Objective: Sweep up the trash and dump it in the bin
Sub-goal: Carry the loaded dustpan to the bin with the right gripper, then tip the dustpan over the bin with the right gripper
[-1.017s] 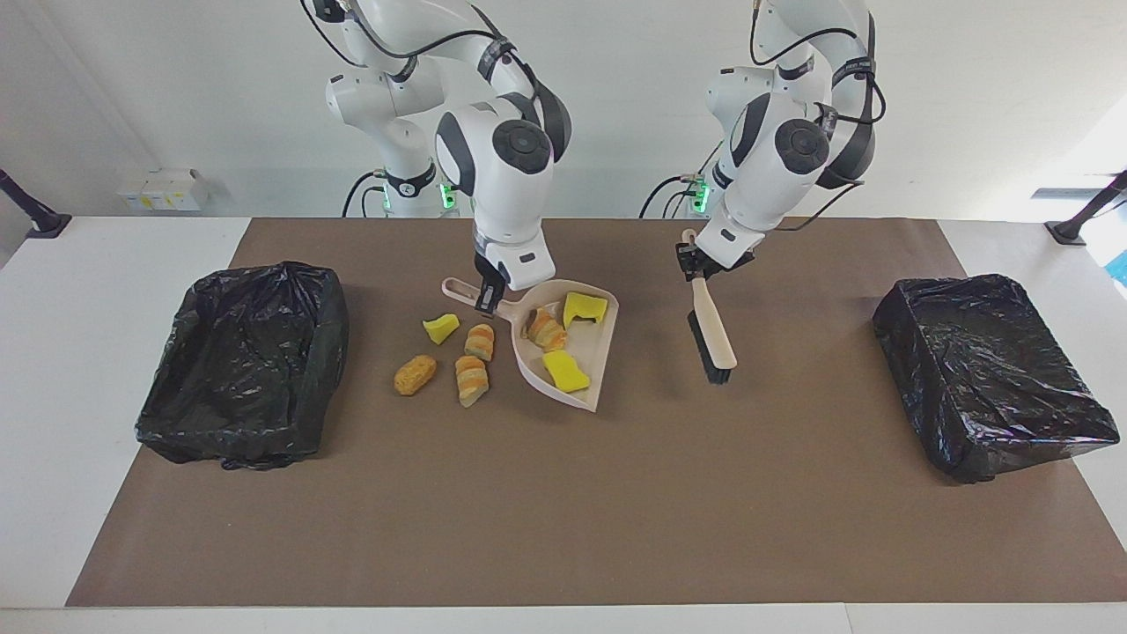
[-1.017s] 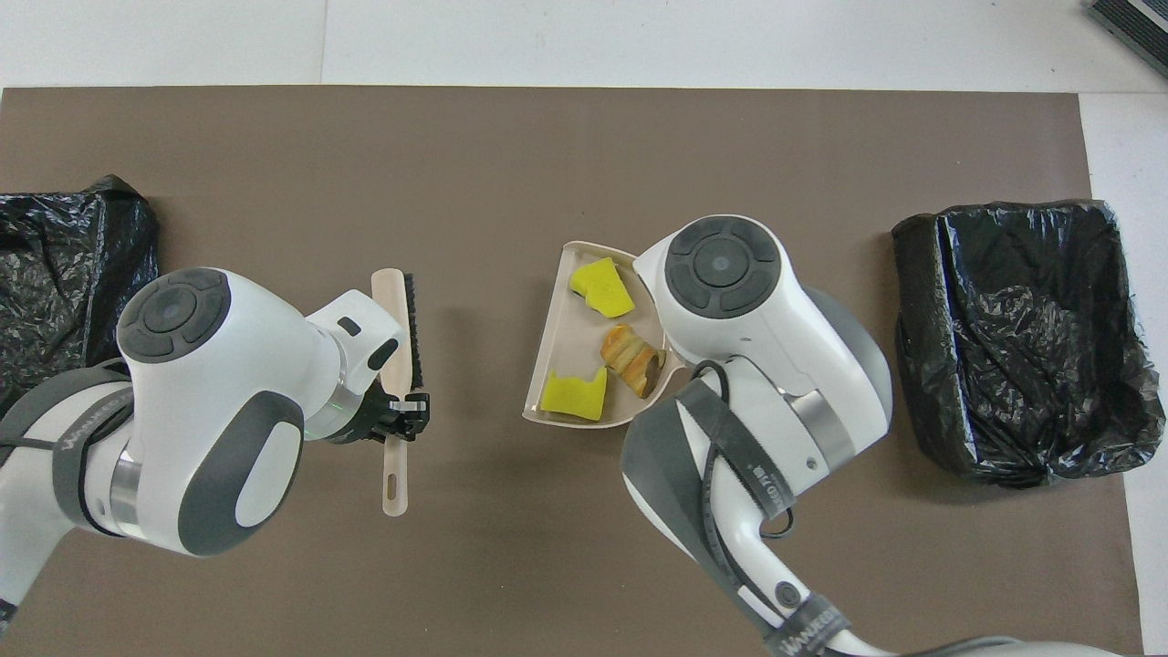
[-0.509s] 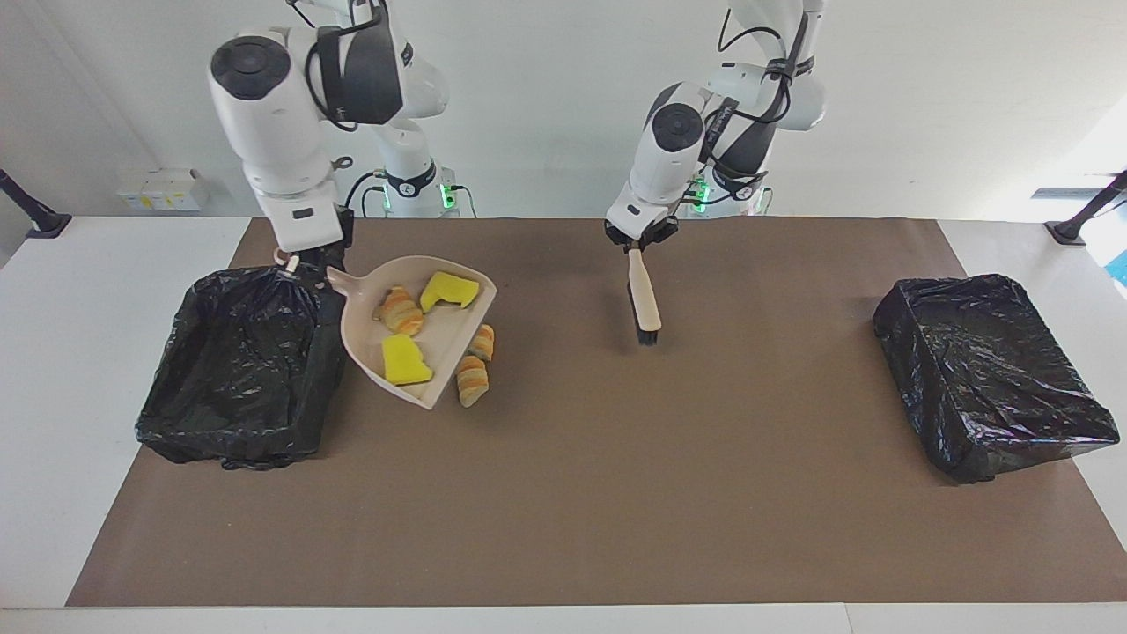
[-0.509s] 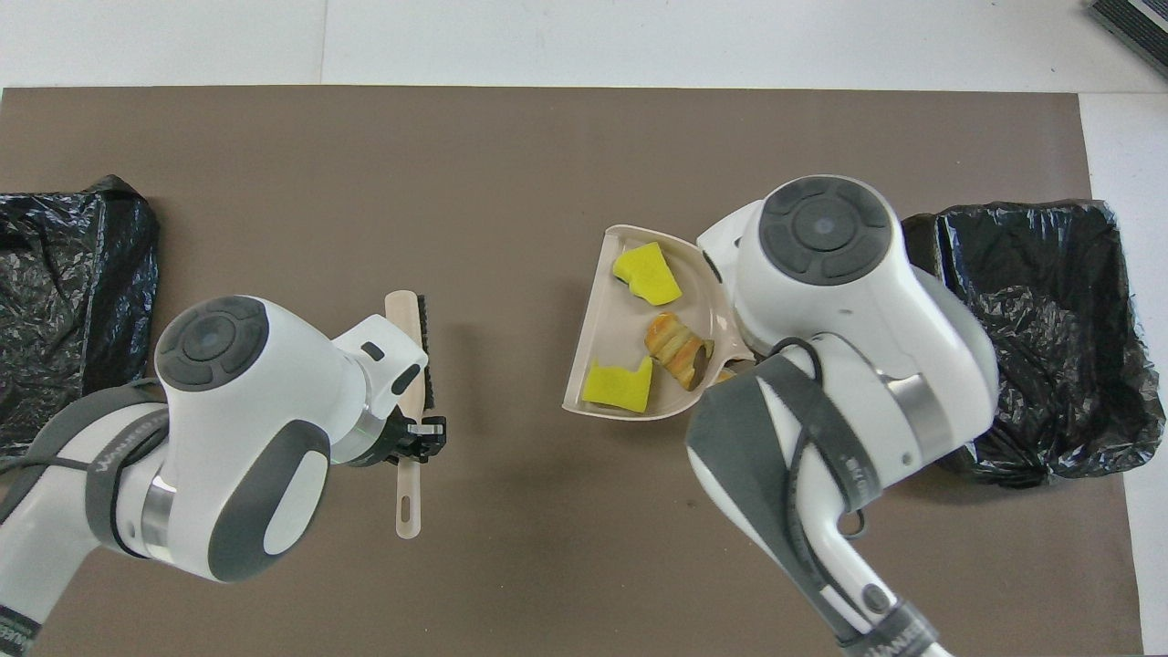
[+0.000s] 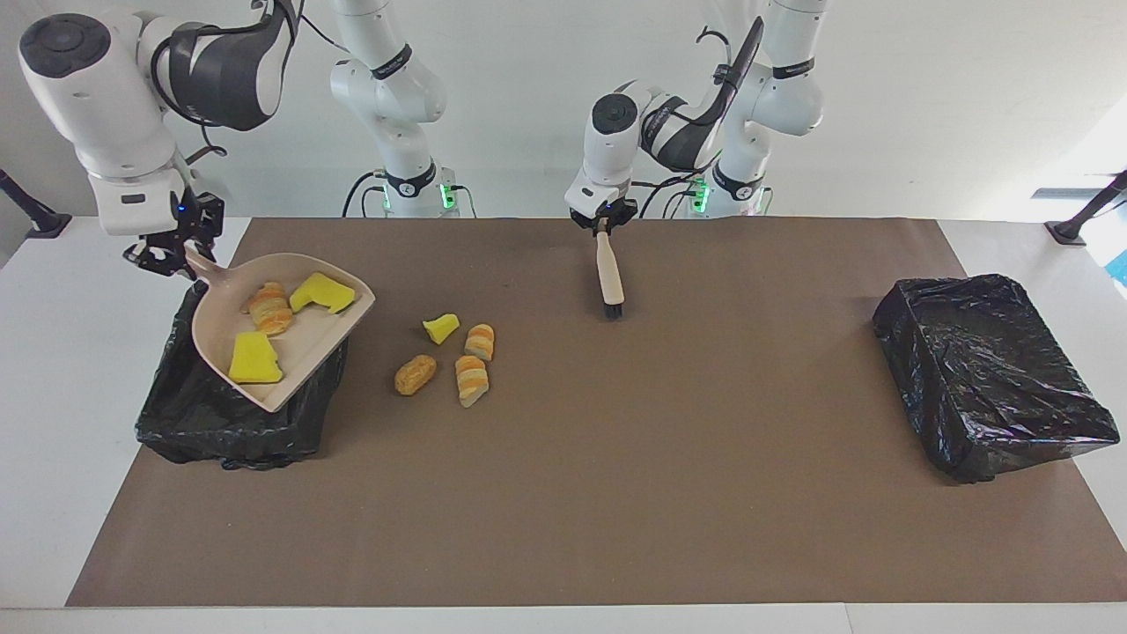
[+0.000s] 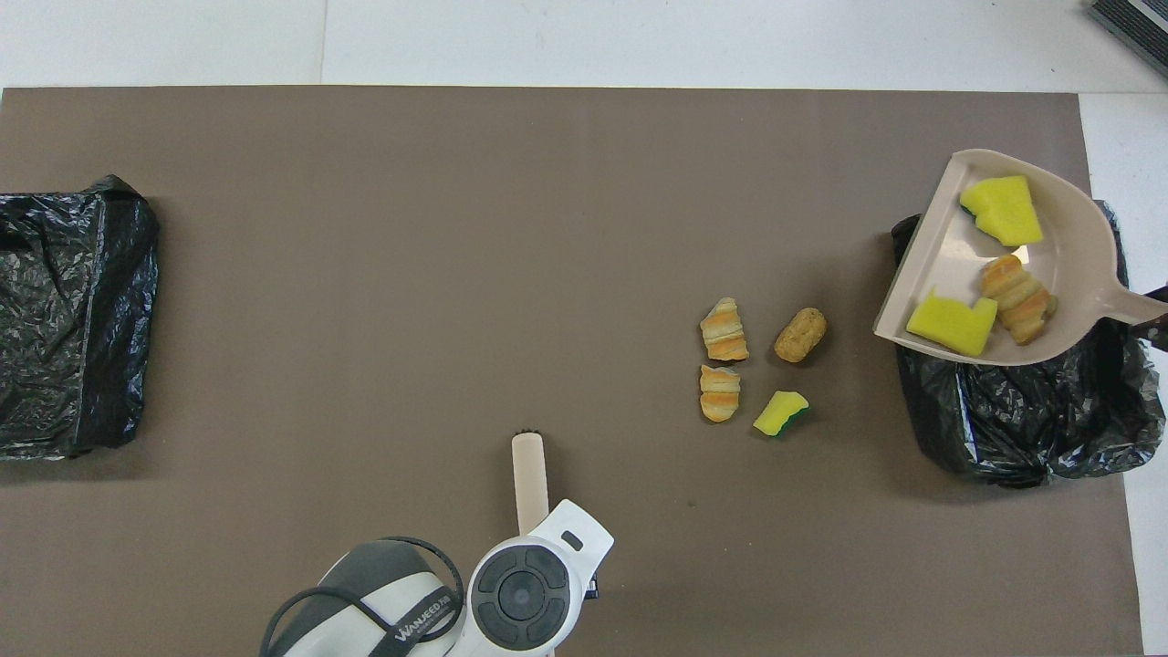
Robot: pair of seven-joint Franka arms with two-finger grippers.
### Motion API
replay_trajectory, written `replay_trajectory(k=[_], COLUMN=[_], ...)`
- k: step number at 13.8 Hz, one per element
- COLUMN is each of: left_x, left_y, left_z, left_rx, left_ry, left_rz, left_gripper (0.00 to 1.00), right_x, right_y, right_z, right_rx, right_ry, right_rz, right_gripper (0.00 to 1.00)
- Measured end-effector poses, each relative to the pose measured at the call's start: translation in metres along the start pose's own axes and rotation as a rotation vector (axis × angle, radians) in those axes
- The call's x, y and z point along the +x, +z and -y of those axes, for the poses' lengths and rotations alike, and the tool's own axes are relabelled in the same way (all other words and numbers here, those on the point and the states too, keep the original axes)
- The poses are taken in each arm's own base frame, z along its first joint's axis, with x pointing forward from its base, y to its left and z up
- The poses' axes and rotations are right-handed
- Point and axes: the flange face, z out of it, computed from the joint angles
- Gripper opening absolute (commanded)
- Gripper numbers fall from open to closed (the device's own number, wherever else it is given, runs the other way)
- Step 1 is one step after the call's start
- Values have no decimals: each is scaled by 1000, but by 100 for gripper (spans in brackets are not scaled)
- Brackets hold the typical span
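Note:
My right gripper should pull the dustpan to the right and tip the dustpan's edge into the bin (image 6: 1024, 422), because the dustpan's edge (image 6: 916, 243) sticks out past the bin's edge over the mat.
My right gripper (image 5: 176, 255) is shut on the handle of the beige dustpan (image 5: 304, 339) and holds it tilted over the black-lined bin (image 5: 238, 423) at the right arm's end of the table. In the pan lie two yellow sponge pieces (image 5: 323, 292) and one bread piece (image 5: 268, 308). The pan also shows in the overhead view (image 6: 1077, 246) over that bin (image 6: 1022, 420). Several trash bits lie on the mat beside the bin: a yellow wedge (image 5: 440, 328), two bread slices (image 5: 480, 342) and a brown lump (image 5: 415, 374). My left gripper (image 5: 603, 224) is shut on a brush (image 5: 609, 277) over the mat.
A second black-lined bin (image 5: 986, 370) stands at the left arm's end of the table. A brown mat (image 5: 616, 493) covers most of the white table.
My right arm has lifted the loaded dustpan from the middle of the mat and carried it over the bin at its end. My left arm has drawn the brush back toward the robots.

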Motion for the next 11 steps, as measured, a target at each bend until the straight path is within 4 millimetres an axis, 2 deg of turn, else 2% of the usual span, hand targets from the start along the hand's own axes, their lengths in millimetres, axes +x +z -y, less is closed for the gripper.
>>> replay_trajectory(k=[3,5,8,11], left_x=[6,31,96,158], left_y=[-8,-29,-75,-110], left_z=[2,11,57,97], left_rx=[-18,-59,-102,-77], left_ry=[-11,-22,13,23], left_rz=[-11,-34,-36,-48], left_gripper=[100,100,100,100], right_x=[-43,-56,-38,-13], right_y=[27,53,72,67], right_z=[-11,-13,-19,-22], right_rx=[-51,-35,-49,-67], right_ry=[-84,-159,-339,-434], right_rz=[68,157,276,348], right_gripper=[0,0,0,0])
